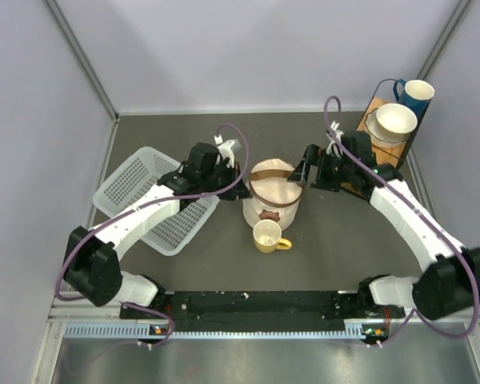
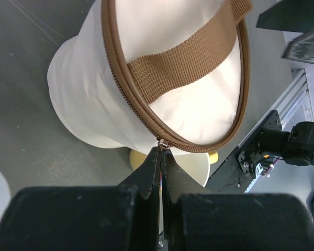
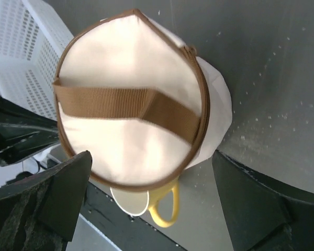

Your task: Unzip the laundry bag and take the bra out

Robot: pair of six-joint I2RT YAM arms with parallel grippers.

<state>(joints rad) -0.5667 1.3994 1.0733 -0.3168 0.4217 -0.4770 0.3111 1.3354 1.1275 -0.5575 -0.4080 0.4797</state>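
I should steady the lid's rim [image 1: 297, 194] with my open right gripper, as the laundry bag [image 1: 268, 208] stands loose beneath it, before my left gripper draws the zip pull around.
The laundry bag [image 1: 272, 196] stands upright mid-table, a cream pouch with a brown strap across its round lid, and its zip is closed all around. My left gripper [image 2: 162, 151] is shut at the bag's left rim, its tips pinching the small metal zip pull [image 2: 164, 144]. It shows from above as the left gripper [image 1: 237, 164]. My right gripper [image 3: 152, 193] is open wide, hanging over the bag's [image 3: 125, 125] lid from the right without touching it; from above it is the right gripper [image 1: 302, 171]. The bra is hidden.
A yellow mug [image 1: 268, 236] sits right against the bag's near side. A white lattice basket [image 1: 148, 196] lies on the left under the left arm. At the back right a rack holds a bowl [image 1: 394, 120] and a blue mug [image 1: 417, 94].
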